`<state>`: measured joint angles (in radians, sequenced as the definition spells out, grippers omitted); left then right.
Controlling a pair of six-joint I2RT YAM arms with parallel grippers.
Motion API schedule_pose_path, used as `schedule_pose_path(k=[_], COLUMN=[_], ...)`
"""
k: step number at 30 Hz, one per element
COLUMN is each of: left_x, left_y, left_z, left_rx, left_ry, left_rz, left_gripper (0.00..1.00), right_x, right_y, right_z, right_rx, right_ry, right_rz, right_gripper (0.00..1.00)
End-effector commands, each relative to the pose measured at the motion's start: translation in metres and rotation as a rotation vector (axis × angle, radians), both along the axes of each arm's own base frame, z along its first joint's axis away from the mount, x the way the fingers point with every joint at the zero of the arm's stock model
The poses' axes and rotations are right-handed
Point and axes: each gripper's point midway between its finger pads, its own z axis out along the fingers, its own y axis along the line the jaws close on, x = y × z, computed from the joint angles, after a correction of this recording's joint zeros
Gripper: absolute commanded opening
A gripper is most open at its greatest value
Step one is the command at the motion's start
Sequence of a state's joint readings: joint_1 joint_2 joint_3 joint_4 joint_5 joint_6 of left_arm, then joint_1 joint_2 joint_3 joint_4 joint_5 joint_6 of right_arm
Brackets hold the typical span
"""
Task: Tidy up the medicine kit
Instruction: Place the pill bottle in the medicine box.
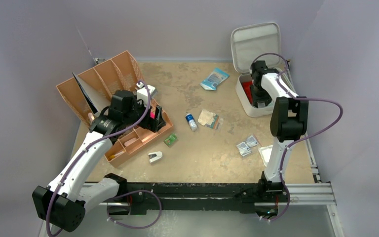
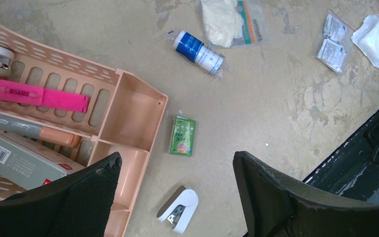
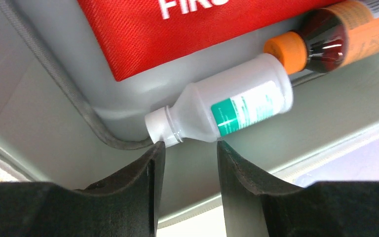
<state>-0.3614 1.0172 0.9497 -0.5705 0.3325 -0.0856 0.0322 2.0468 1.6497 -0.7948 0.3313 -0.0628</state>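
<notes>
The white bottle (image 3: 229,102) is lying flat in the kit, away from my fingers. My right gripper should therefore go on rising and moving until it gets to the blue packet (image 1: 214,79).
The medicine kit (image 1: 242,96) stands open at the back right, its lid (image 1: 255,44) upright. My right gripper (image 1: 261,101) reaches down into it. In the right wrist view the right gripper (image 3: 187,144) is open, with nothing between its fingers. A white bottle with a green label (image 3: 227,111) lies just past the fingertips on the kit's grey floor (image 3: 276,163). Beside it lie an amber bottle with an orange cap (image 3: 325,39) and a red pouch (image 3: 177,34). My left gripper (image 1: 153,118) (image 2: 176,160) hangs wide open and empty above the table, by the tan organizer tray (image 2: 133,113).
On the table lie a green packet (image 2: 182,136), a white clip device (image 2: 180,210), a blue-and-white bottle (image 2: 200,52), a bagged glove (image 2: 227,19), small sachets (image 2: 333,42), gauze (image 2: 377,39) and a blue packet (image 1: 214,79). The tan organizer tray's tall rear slots stand at the back left.
</notes>
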Motion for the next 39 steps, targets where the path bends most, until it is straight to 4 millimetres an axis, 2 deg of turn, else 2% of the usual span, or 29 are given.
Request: schedule_pose_path(k=[1,9,13,17,19,26,31,35,39], left_x=[0.004,0.004,0.005,0.006,0.005,0.004,0.005,0.004,0.004], left_y=[-0.003,0.0,0.0,0.004,0.006,0.005,0.006,0.004,0.0], left_z=[0.004,0.005,0.004,0.003,0.004,0.004,0.007,0.007,0.005], left_rx=[-0.008,0.0,0.003,0.019,0.021,0.013,0.009,-0.004,-0.014], left_ry=[-0.023,-0.032,-0.032,-0.033,-0.04,-0.035,-0.045,-0.039,-0.02], left_rz=[-0.004,0.006,0.01,0.028,0.035,0.034,0.051,0.041,0.033], left_gripper=[0.82,0.82,0.82,0.81,0.81,0.81,0.81,0.81,0.81], right_x=[0.01,0.013,0.016,0.017,0.017,0.011,0.007,0.003,0.011], right_y=[-0.016,-0.025,-0.019,-0.015,-0.006,-0.002,0.019,0.057,0.094], right_z=[0.019,0.007,0.012,0.037,0.051,0.113,0.135,0.135,0.129], right_rx=[-0.073,-0.072,-0.038,-0.012,0.041,0.077,0.208,0.437,0.662], right_ry=[-0.036,-0.034,-0.051,-0.103,-0.139,-0.247,-0.331,-0.384,-0.428], right_rz=[-0.024,-0.045,-0.044,-0.078,-0.074,-0.155,-0.166,-0.207,-0.266], right_gripper=[0.45,0.45,0.46,0.5,0.52,0.54,0.55,0.53,0.51])
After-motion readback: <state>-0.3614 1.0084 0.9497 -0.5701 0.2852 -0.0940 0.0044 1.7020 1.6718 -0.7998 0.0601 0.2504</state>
